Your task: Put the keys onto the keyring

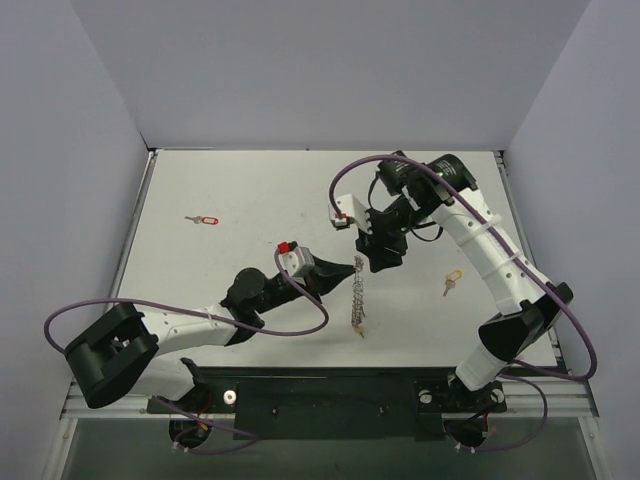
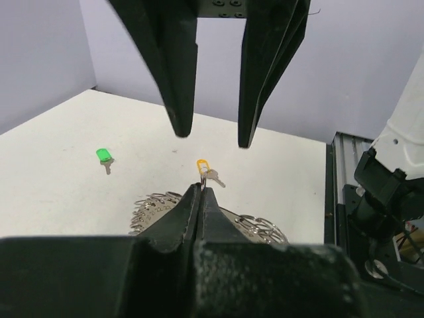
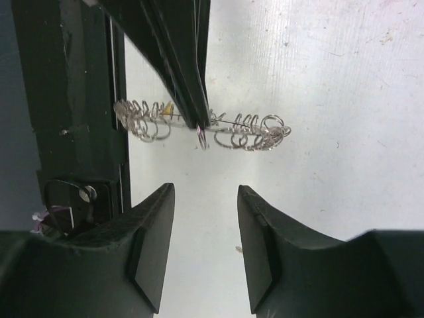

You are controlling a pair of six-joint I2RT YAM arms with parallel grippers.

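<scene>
My right gripper should pinch the exposed tip (image 3: 202, 138) first, because my left gripper is closed on the middle of the keyring. That will free my left gripper to take the keyring's end (image 3: 136, 120).
The keyring (image 1: 358, 300) hangs in the air above the table, a silver hoop with a looped wire rim. My left gripper (image 1: 356, 268) is shut on its upper rim. In the left wrist view the ring's loops (image 2: 154, 204) spread out on both sides of the closed left gripper (image 2: 201, 190). My right gripper (image 1: 380, 264) hangs just right of the ring, open and holding nothing. From the right wrist the ring (image 3: 255, 127) is edge-on beyond the open right gripper (image 3: 205, 191). Loose keys lie on the table: red (image 1: 205, 219), yellow (image 1: 452, 282) (image 2: 203, 165) and green (image 2: 103, 156).
The right arm (image 1: 480, 240) arches over the table's right half. A purple cable (image 1: 300, 320) loops off the left arm near the ring. Grey walls close in the back and both sides. A rail (image 2: 341, 192) runs along the table's edge.
</scene>
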